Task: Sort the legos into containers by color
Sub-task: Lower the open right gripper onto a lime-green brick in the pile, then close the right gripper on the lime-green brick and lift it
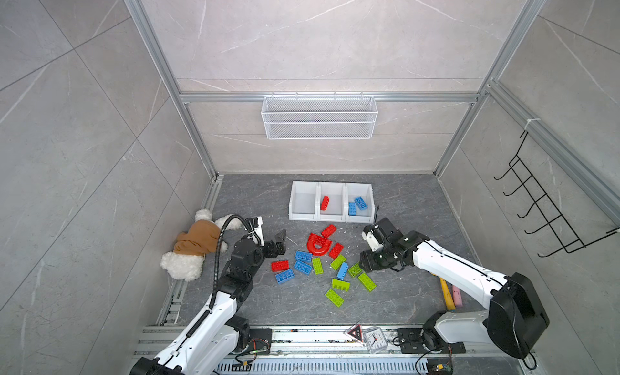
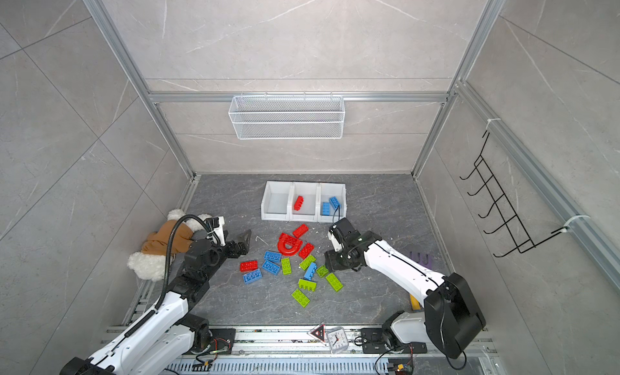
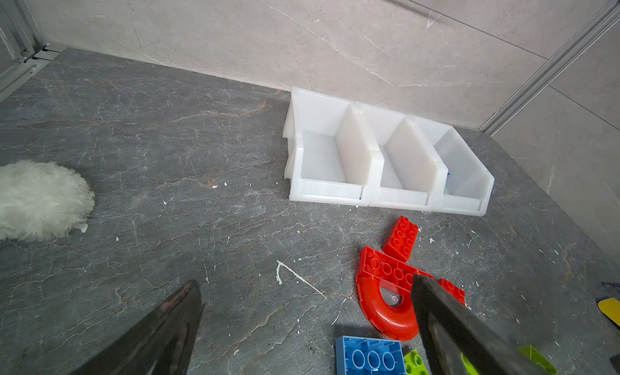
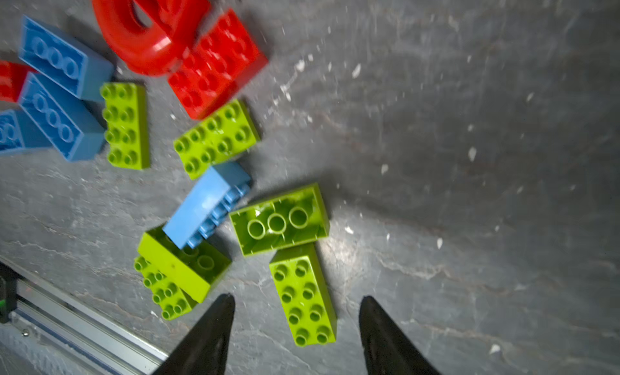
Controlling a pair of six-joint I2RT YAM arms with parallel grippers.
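Observation:
My right gripper's open fingers line up across the studs-up green brick (image 1: pixel 366 282), and its long sides (image 4: pixel 326 291) are free. I keep going down until they are on both sides of it, then close them.
Red, blue and lime green legos (image 1: pixel 318 266) lie scattered on the dark floor, among them a red arch (image 1: pixel 318 245) (image 3: pixel 385 296). The three joined white containers (image 1: pixel 330 219) stand behind them. The left one is empty, the middle one holds a red brick (image 1: pixel 324 202), and the right one holds two blue bricks (image 1: pixel 360 202). My left gripper (image 1: pixel 280 244) (image 3: pixel 305 279) hangs open and empty, left of the arch. My right gripper (image 1: pixel 361 267) (image 4: pixel 298 297) is open above a studs-up green brick (image 4: pixel 303 299) (image 1: pixel 366 282), not touching it.
A plush bear (image 1: pixel 194 249) lies at the left wall. A white wire basket (image 1: pixel 318 116) hangs on the back wall and a black hook rack (image 1: pixel 543 202) on the right wall. Yellow and pink toy handles (image 1: pixel 448 294) lie under the right arm. A small clock (image 1: pixel 375 338) sits on the front rail.

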